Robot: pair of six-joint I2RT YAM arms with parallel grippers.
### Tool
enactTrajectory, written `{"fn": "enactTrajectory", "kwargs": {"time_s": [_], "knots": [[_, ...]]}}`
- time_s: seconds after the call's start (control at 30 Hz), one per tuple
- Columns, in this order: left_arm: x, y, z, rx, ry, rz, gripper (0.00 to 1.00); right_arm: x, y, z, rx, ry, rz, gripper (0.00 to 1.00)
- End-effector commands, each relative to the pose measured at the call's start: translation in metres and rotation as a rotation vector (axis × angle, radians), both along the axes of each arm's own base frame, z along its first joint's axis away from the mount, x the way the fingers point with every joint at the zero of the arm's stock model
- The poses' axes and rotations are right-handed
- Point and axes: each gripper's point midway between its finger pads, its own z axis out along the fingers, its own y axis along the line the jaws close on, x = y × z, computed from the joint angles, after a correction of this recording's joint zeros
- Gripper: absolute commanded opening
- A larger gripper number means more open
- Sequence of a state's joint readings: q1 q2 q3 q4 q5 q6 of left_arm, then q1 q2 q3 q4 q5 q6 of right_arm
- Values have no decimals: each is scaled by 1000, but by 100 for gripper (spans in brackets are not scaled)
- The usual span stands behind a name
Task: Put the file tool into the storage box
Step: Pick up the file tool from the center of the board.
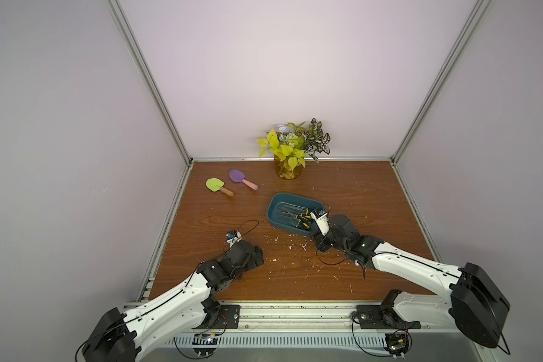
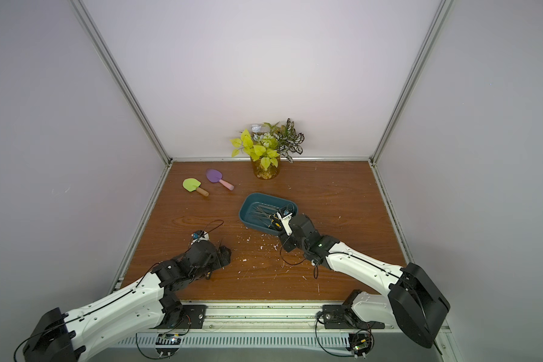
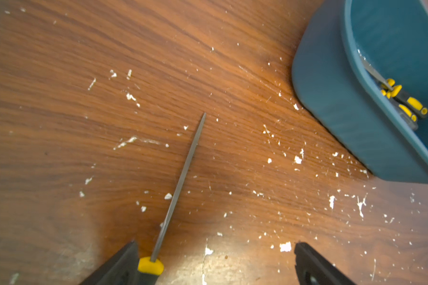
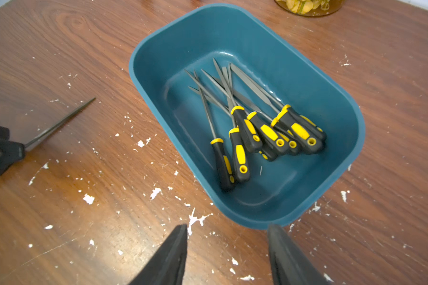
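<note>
The file tool [image 3: 179,186] is next to the robot's left gripper and far from the right gripper, so next the left gripper slides it closer before the right gripper grabs the file tool's handle [image 3: 148,275].
A file tool [image 3: 181,182] with a grey shaft and a yellow-collared black handle lies on the wooden table. My left gripper [image 3: 215,244] is open around its handle end, and the yellow collar lies right beside one finger [image 3: 124,261]. The same file [image 4: 59,123] shows in the right wrist view. The teal storage box [image 4: 331,74] holds several black-and-yellow files [image 4: 257,123]. In both top views the storage box [image 1: 278,203] [image 2: 251,203] sits mid-table. My right gripper [image 4: 227,227] hangs open and empty over the box's near edge.
At the back stands an amber glass jar [image 1: 287,169] with leafy plants. A green toy spade [image 1: 215,185] and a purple one [image 1: 237,176] lie at the back left. White flecks [image 4: 195,219] dot the table. Enclosure walls stand on three sides.
</note>
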State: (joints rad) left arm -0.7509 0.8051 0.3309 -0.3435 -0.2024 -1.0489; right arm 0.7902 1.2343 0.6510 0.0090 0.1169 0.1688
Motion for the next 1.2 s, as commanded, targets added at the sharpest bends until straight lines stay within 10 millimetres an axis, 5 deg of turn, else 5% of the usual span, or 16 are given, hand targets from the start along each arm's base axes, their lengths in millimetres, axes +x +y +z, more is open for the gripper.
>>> {"fn": "enactTrajectory", "kwargs": {"time_s": [0.0, 0.43, 0.93, 1.17], "knots": [[-14, 5, -10, 12, 41, -9, 100, 1, 9, 16, 83, -23, -7, 57], [-21, 3, -23, 32, 103, -23, 100, 1, 5, 13, 68, -31, -20, 58], [-11, -91, 11, -189, 17, -194, 100, -3, 2, 19, 109, -30, -44, 58], [15, -89, 27, -49, -59, -162, 100, -10, 5, 22, 152, -1, -51, 56]]}}
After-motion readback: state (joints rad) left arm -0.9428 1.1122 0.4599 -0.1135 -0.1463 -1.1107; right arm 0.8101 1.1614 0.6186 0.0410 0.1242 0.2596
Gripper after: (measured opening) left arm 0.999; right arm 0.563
